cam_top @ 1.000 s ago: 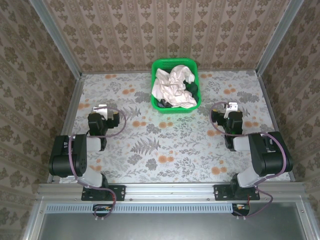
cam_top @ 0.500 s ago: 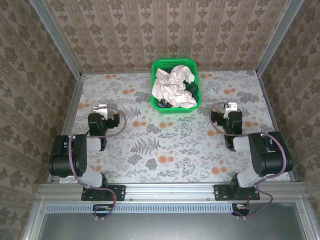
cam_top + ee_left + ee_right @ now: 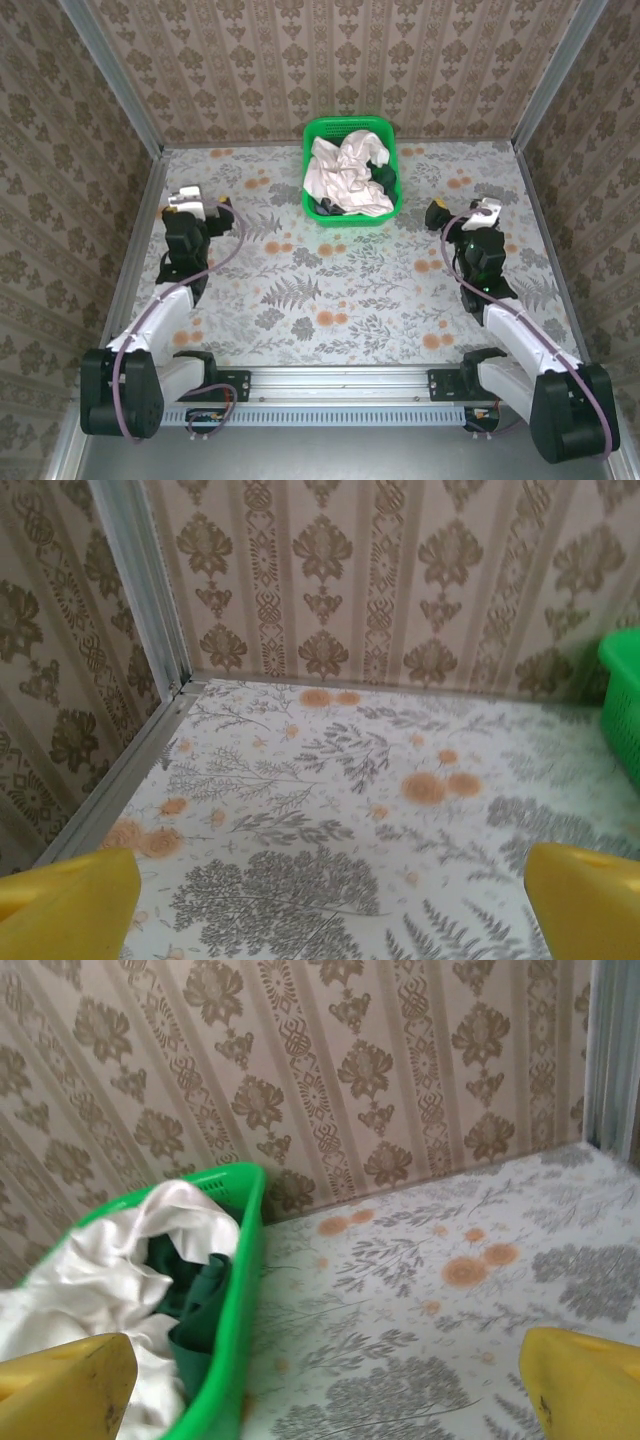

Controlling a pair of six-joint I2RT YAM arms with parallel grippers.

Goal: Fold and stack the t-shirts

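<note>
The basket takes up the back middle, where folding needs space. My left gripper should move the basket to the side once my right gripper pulls out the cream t-shirt.
The t-shirts lie crumpled together in a bright green basket at the back middle of the table. The pale cream one is on top, and the dark green one shows at the basket's right side. In the right wrist view the cream shirt and the dark green shirt sit inside the basket wall at the left. My left gripper hangs open left of the basket with nothing between its yellow fingers. My right gripper is open to the basket's right, also holding nothing.
The floral tabletop is walled by patterned panels at the back and both sides, with metal corner posts. The basket's edge shows at the far right of the left wrist view. Open table lies in front of the basket between the arms.
Both arms have unfolded from their tucked pose and stretched out. The left gripper moved toward the back left, the right one slightly back and right. Basket and shirts are unmoved.
</note>
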